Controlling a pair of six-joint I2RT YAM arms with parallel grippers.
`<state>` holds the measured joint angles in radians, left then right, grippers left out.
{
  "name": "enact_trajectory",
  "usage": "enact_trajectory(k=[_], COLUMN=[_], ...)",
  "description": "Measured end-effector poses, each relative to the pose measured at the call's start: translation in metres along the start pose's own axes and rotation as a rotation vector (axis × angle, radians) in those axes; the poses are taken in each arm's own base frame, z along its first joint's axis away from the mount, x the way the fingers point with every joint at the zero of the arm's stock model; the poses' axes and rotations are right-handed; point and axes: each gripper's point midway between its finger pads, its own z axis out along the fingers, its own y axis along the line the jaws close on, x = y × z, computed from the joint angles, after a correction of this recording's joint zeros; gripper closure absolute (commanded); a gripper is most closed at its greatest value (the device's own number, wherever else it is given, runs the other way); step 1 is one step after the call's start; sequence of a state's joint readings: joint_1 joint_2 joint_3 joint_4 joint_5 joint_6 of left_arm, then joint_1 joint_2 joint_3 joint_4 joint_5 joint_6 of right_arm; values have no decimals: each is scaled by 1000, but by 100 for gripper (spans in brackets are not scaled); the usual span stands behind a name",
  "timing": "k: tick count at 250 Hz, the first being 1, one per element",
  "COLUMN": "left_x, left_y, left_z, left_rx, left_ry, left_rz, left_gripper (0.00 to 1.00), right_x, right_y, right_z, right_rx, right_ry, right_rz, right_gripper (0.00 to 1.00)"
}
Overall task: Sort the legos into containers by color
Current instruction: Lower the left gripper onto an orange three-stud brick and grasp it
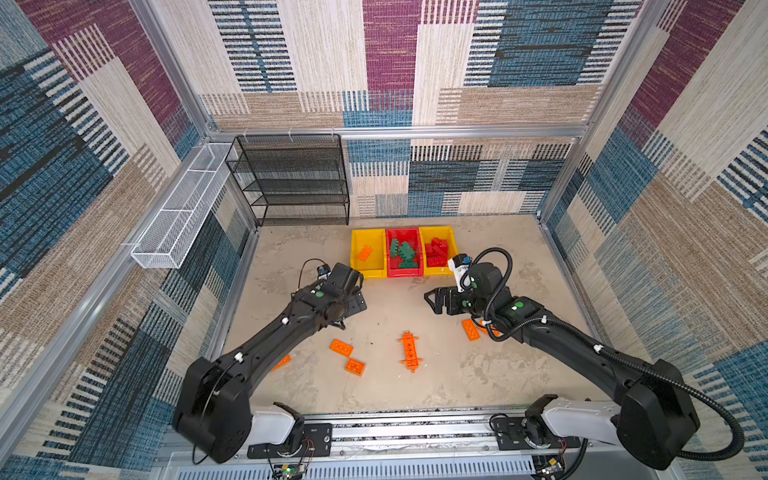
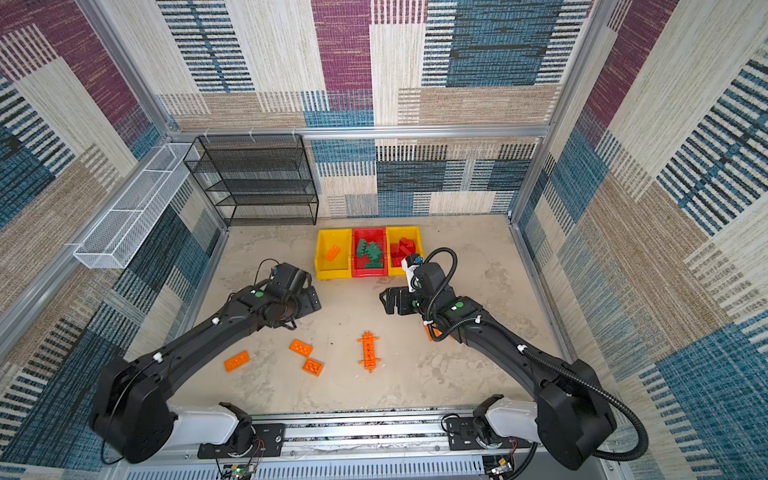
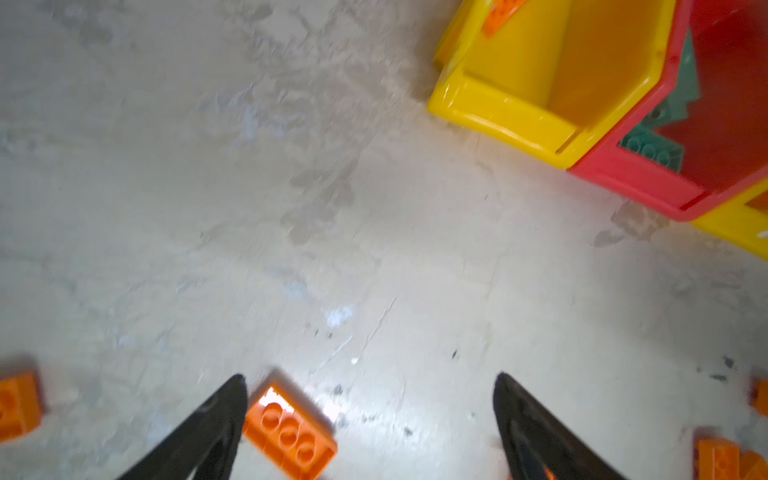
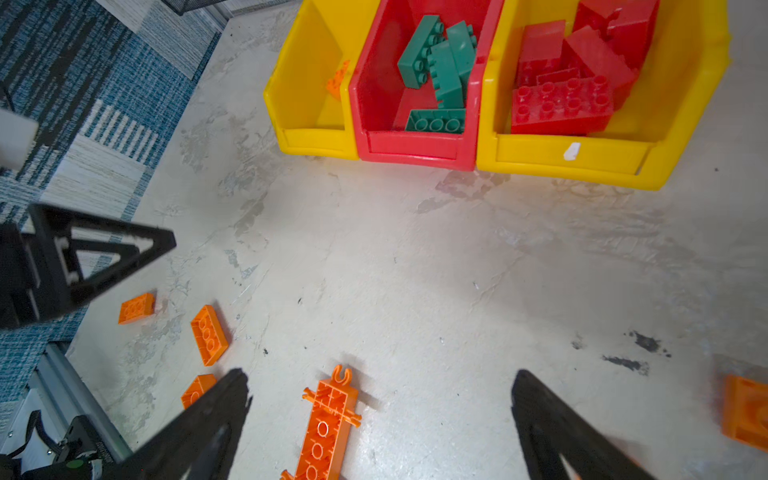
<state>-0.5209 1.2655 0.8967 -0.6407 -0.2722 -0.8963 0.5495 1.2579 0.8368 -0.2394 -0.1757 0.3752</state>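
Observation:
I should keep lowering my left gripper until its open fingers are around that brick [image 3: 289,432], as they have a clear way to the nearest orange brick's long sides [image 1: 341,347].
Three containers stand in a row at the back: a yellow one [image 1: 368,272] with one orange lego [image 1: 365,252], a red one [image 1: 404,272] with green legos [image 1: 403,251], and a yellow one [image 4: 582,160] with red legos [image 4: 561,102]. Loose orange legos lie on the floor: two bricks [image 1: 341,348] [image 1: 355,366], another under the left arm [image 2: 237,360], a long plate [image 1: 410,351] and two by the right arm [image 1: 471,329]. My left gripper [image 3: 370,415] is open above a brick [image 3: 289,436]. My right gripper [image 4: 380,415] is open above the plate's end [image 4: 328,428].
A black wire-mesh rack [image 1: 295,178] stands at the back left. A white wire basket [image 1: 183,208] hangs along the left wall. A metal rail [image 1: 415,428] borders the front of the floor.

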Motion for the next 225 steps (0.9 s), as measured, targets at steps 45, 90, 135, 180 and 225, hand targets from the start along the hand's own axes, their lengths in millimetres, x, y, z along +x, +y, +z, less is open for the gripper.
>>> enact_trajectory(k=[45, 90, 135, 180, 225], left_x=[45, 57, 74, 86, 87], left_y=[44, 47, 38, 32, 30], left_z=[0, 12, 34, 48, 56], left_rx=[-32, -55, -55, -56, -76], left_ry=[28, 62, 142, 196, 200], left_rz=[-117, -162, -182, -186, -181], left_gripper=[10, 10, 10, 14, 23], right_x=[4, 8, 9, 12, 20], right_y=[4, 5, 5, 3, -1], right_z=[5, 11, 12, 13, 15], right_rx=[-30, -41, -43, -37, -29], right_ry=[18, 33, 38, 44, 61], right_rz=[-3, -2, -2, -8, -8], right_gripper=[0, 0, 0, 0, 0])
